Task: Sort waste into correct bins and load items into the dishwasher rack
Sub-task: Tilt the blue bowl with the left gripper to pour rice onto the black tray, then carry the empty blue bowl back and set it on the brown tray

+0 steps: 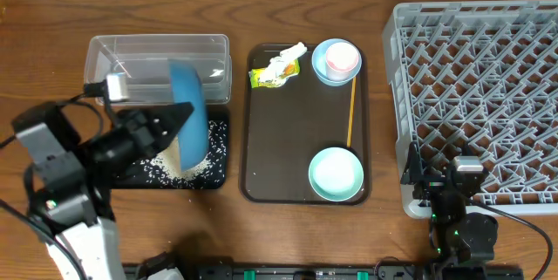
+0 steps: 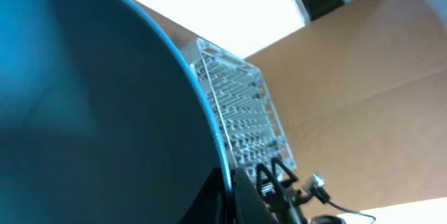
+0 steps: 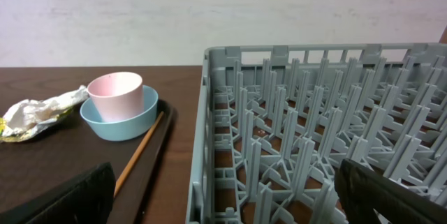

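Note:
My left gripper keeps bringing the dark-blue bowl to the brown serving tray's middle (image 1: 290, 132), which is clear, and lets go of it there, as rice is heaped on the black tray (image 1: 181, 172).
My left gripper (image 1: 184, 114) is shut on the rim of the large dark-blue bowl (image 1: 193, 136), which is tipped on its side over the black tray (image 1: 220, 178). White rice grains (image 1: 186, 169) lie heaped on that tray below the bowl. In the left wrist view the bowl (image 2: 91, 112) fills the left half of the frame, with the left gripper (image 2: 230, 197) pinching its edge. My right gripper (image 1: 440, 173) hangs open over the front-left corner of the grey dishwasher rack (image 1: 479, 88); in its own view the right gripper (image 3: 223, 196) has nothing between its fingers.
The clear tub (image 1: 157, 41) stands behind the black tray. The brown serving tray (image 1: 288, 140) holds a paper scrap (image 1: 289, 57), a yellow-green packet (image 1: 264, 77), a pink cup (image 1: 342, 58) inside a light-blue bowl (image 1: 323, 72), a mint-green bowl (image 1: 336, 174) and a wooden stick (image 1: 351, 110).

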Controlling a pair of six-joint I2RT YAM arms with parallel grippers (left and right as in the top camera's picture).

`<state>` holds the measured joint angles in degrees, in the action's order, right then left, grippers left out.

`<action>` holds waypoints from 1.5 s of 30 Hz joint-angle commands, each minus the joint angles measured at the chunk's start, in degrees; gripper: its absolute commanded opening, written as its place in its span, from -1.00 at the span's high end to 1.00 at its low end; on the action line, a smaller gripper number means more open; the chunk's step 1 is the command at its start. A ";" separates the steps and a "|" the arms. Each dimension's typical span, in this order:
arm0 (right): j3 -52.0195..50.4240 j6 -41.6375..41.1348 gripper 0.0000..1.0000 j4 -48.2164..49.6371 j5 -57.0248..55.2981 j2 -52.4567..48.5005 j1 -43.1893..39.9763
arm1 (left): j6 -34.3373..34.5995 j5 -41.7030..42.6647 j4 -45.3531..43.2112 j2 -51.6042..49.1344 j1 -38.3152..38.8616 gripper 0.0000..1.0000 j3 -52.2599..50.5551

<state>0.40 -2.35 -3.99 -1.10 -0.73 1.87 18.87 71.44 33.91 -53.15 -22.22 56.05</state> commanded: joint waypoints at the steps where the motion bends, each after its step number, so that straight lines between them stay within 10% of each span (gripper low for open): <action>1: -0.11 -0.37 -0.98 -0.15 -0.37 0.09 0.57 | 11.34 -12.41 -3.43 2.75 7.98 0.88 2.05; 19: -0.11 -0.39 -0.99 -0.15 -0.37 0.09 0.57 | 4.81 -67.23 -17.07 -12.35 60.11 0.84 2.03; 45: -0.11 -0.37 -0.98 -0.17 -0.39 0.09 0.57 | -0.79 -72.96 -25.33 -38.82 67.91 0.80 2.03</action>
<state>0.40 -2.35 -3.99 -1.10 -0.73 1.89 19.20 -0.62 7.84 -91.72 44.97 56.27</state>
